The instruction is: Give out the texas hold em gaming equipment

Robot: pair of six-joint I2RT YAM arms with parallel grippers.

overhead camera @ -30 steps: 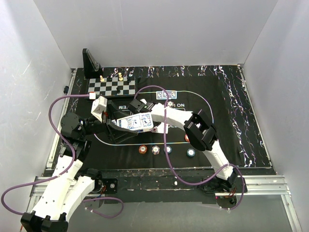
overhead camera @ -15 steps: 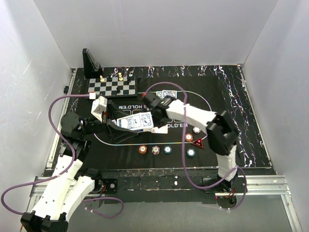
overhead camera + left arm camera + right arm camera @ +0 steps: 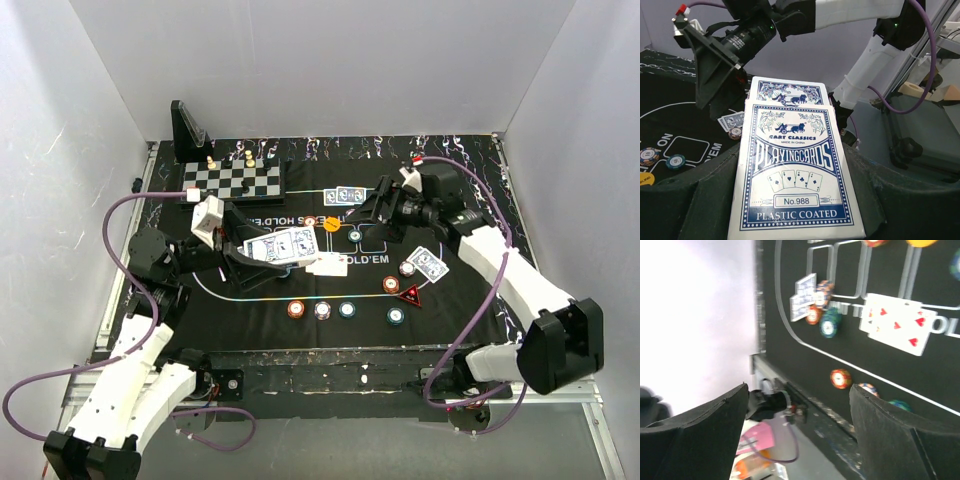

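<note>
The playing-card box's loose end (image 3: 303,243) sticks out past my left gripper, so my open right gripper should keep moving in until its fingers are on both sides of that end (image 3: 308,247) and then close.
My left gripper (image 3: 796,210) is shut on a blue-and-white playing-card box (image 3: 795,170), held tilted above the mat's left side (image 3: 283,245); one blue-backed card (image 3: 788,93) sticks out of its top. My right gripper (image 3: 380,205) hangs open and empty over the mat's far middle, its fingers (image 3: 705,435) wide apart. Blue-backed cards lie at the back (image 3: 347,195) and at the right (image 3: 428,263). Face-up red cards (image 3: 896,322) lie mid-mat. Chips (image 3: 322,310) line the near edge beside a teal chip (image 3: 397,317) and a red triangular marker (image 3: 410,295); a yellow disc (image 3: 332,224) and a blue disc (image 3: 354,235) lie mid-mat.
A black-and-white chessboard (image 3: 232,180) with pieces sits at the back left, with a black stand (image 3: 187,130) behind it. White walls close in three sides. Purple cables (image 3: 150,205) loop over both arms. The black mat's near edge (image 3: 330,350) meets a metal rail.
My right arm has swung from the card box back and to the right, and its jaws have widened. The blue-backed cards at the right now show. The left arm holds still.
</note>
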